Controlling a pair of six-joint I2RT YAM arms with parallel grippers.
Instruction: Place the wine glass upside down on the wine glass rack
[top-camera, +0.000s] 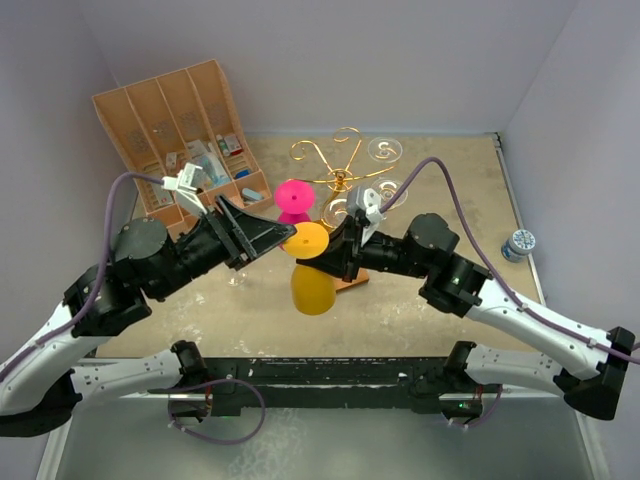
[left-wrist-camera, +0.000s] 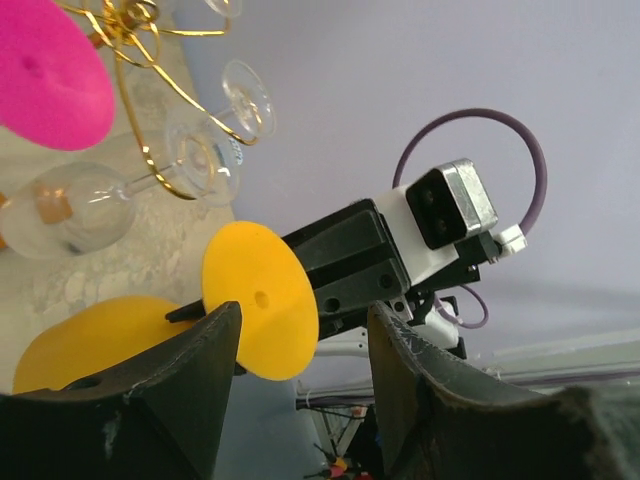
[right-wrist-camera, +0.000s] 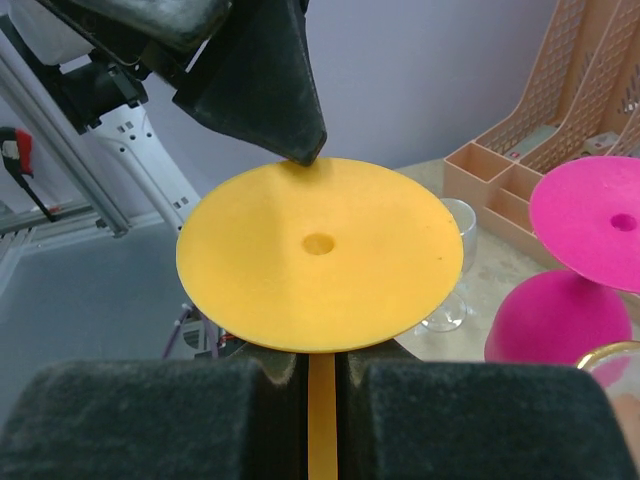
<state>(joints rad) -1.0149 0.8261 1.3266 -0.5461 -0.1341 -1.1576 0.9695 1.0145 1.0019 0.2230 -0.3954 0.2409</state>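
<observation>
My left gripper should line its open fingers up with the edge (left-wrist-camera: 282, 370) of the yellow glass's foot (left-wrist-camera: 262, 302) and pinch it before my right gripper opens, because the foot slants across those fingers.
A yellow wine glass (top-camera: 312, 285) hangs upside down in mid air, foot up, in front of the gold wire rack (top-camera: 335, 158). My right gripper (top-camera: 335, 258) is shut on its stem (right-wrist-camera: 321, 415) just under the round foot (right-wrist-camera: 320, 250). My left gripper (top-camera: 278, 238) is open, and one fingertip (right-wrist-camera: 290, 130) is at the far rim of the foot. In the left wrist view (left-wrist-camera: 300, 370) the foot (left-wrist-camera: 262, 300) shows beside the left finger, with the bowl (left-wrist-camera: 90, 335) below it. A pink glass (top-camera: 294, 200) hangs upside down on the rack.
Clear glasses (left-wrist-camera: 70, 210) hang from the rack's scroll arms (left-wrist-camera: 125, 30). The rack's wooden base (top-camera: 352, 280) lies under my right gripper. A tan organiser box (top-camera: 170, 125) leans at the back left. A blue-lidded jar (top-camera: 519, 243) stands at the right edge.
</observation>
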